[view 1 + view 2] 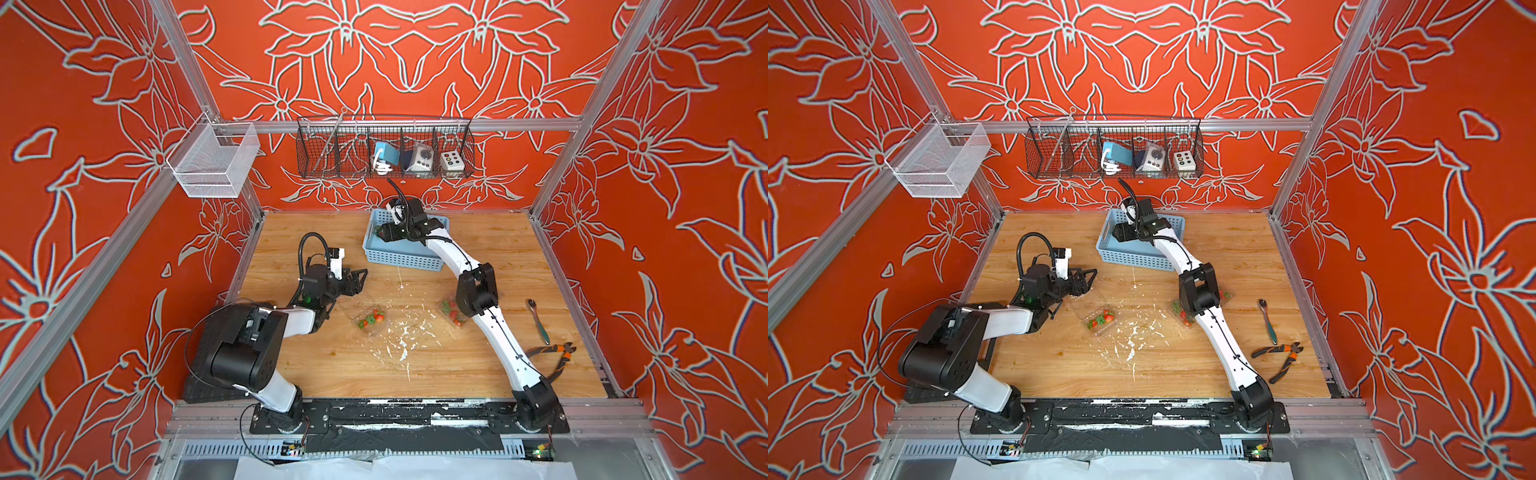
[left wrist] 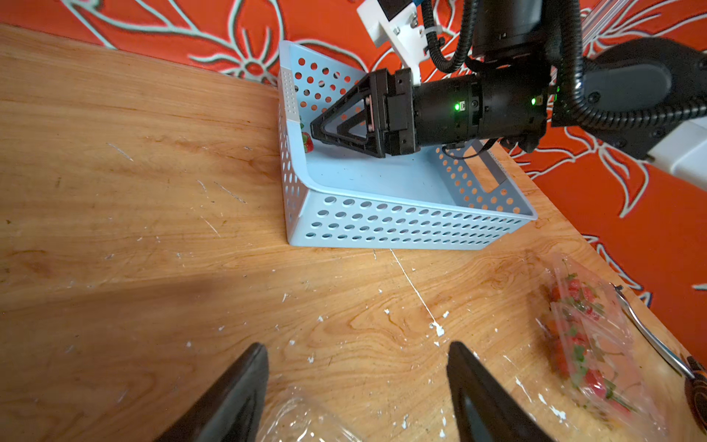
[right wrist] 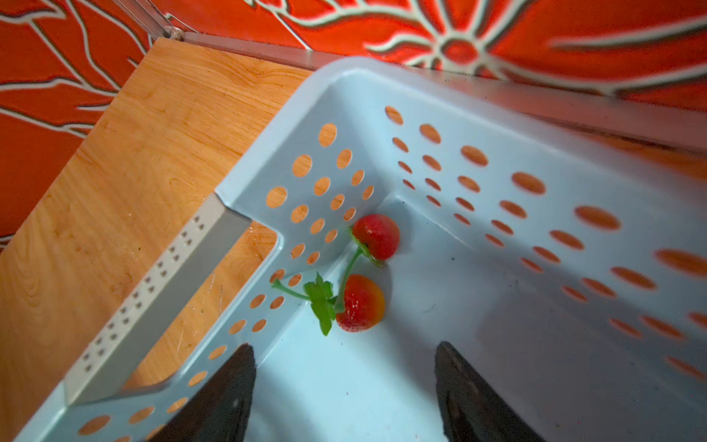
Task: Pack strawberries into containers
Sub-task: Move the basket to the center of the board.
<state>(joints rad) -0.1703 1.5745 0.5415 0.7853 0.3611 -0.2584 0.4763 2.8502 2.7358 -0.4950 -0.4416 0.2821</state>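
The strawberries are in the basket's far corner (image 3: pixel 376 237) next to the wall, so my right gripper should first move back to the basket's near side (image 1: pixel 404 261) and pull the basket closer.
In the right wrist view two strawberries (image 3: pixel 377 235) (image 3: pixel 361 304) lie in a corner of the light blue perforated basket (image 3: pixel 497 126). My right gripper (image 3: pixel 344 352) is open just short of them, with nothing between its fingers. In both top views it reaches into the basket (image 1: pixel 401 259) (image 1: pixel 1133 259). A clear container (image 1: pixel 370 318) (image 1: pixel 1100 320) holding strawberries sits mid-table. A second container (image 1: pixel 451 311) (image 2: pixel 585 336), also with berries, lies partly under my right arm. My left gripper (image 2: pixel 357 352) (image 1: pixel 357 282) is open above the table, and a clear container's edge (image 2: pixel 302 421) shows low between its fingers.
A metal spoon-like tool (image 1: pixel 538 320) and orange-handled pliers (image 1: pixel 557 357) lie near the table's right edge. A black wire basket (image 1: pixel 384 145) and a white mesh basket (image 1: pixel 212 162) hang on the walls. White flecks (image 1: pixel 401 336) dot the wood.
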